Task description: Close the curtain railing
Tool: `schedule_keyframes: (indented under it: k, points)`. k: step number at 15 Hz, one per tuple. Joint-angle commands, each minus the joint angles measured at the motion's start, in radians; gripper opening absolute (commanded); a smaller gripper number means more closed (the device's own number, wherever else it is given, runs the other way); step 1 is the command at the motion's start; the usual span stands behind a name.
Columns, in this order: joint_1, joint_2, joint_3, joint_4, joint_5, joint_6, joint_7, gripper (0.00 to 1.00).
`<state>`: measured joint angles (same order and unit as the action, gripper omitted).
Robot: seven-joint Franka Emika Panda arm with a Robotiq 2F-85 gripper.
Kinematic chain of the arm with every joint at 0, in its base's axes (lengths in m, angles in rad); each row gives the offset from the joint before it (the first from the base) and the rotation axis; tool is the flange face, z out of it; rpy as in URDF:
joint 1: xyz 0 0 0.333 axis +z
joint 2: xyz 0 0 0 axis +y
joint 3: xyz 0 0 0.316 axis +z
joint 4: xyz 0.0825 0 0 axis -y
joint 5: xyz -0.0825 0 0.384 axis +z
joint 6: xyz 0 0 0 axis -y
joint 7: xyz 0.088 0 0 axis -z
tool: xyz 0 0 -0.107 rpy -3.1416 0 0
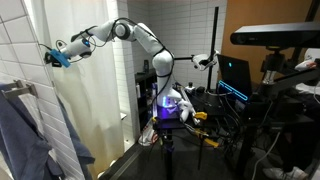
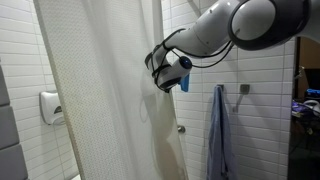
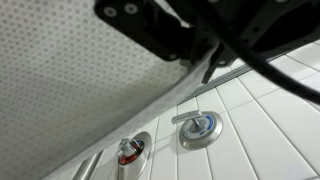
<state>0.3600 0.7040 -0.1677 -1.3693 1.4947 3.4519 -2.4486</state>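
The robot's fingers pinch the curtain's loose edge (image 2: 165,108) and the way ahead is clear, so the gripper should go on pulling until the curtain's edge gets to the tiled wall (image 1: 20,48), and then let go.
The cream, translucent curtain (image 2: 95,95) hangs in tall vertical folds and fills much of an exterior view; it also shows in an exterior view (image 1: 88,105) and as dotted fabric in the wrist view (image 3: 60,80). My gripper (image 2: 163,76) is high up at the curtain's free edge, where the folds draw together at its fingers. It appears shut on the curtain's edge. In an exterior view the arm reaches out to the tiled wall with the gripper (image 1: 58,55) at its end. In the wrist view the black fingers (image 3: 198,52) pinch the fabric's edge.
A dark grey-blue garment (image 2: 219,130) hangs on a wall hook beside the curtain, also seen in an exterior view (image 1: 28,135). Two chrome shower valves (image 3: 198,129) (image 3: 128,151) sit on the white tile wall. The robot's stand and cluttered equipment (image 1: 180,105) are behind.
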Motion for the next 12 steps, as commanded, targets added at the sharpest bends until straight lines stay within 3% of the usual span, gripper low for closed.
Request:
schedule_keyframes:
  k: [1, 5, 9, 10, 12]
  points:
    - [0.046, 0.081, -0.107, 0.046, -0.004, 0.009, 0.011, 0.01]
    - [0.109, 0.122, -0.232, 0.050, 0.015, 0.009, 0.021, 0.01]
    - [0.146, 0.134, -0.285, 0.029, 0.028, 0.007, 0.026, 0.01]
    - [0.147, 0.128, -0.281, 0.019, 0.031, 0.006, 0.025, 0.27]
    - [0.144, 0.113, -0.259, -0.003, 0.045, 0.001, 0.022, 0.32]
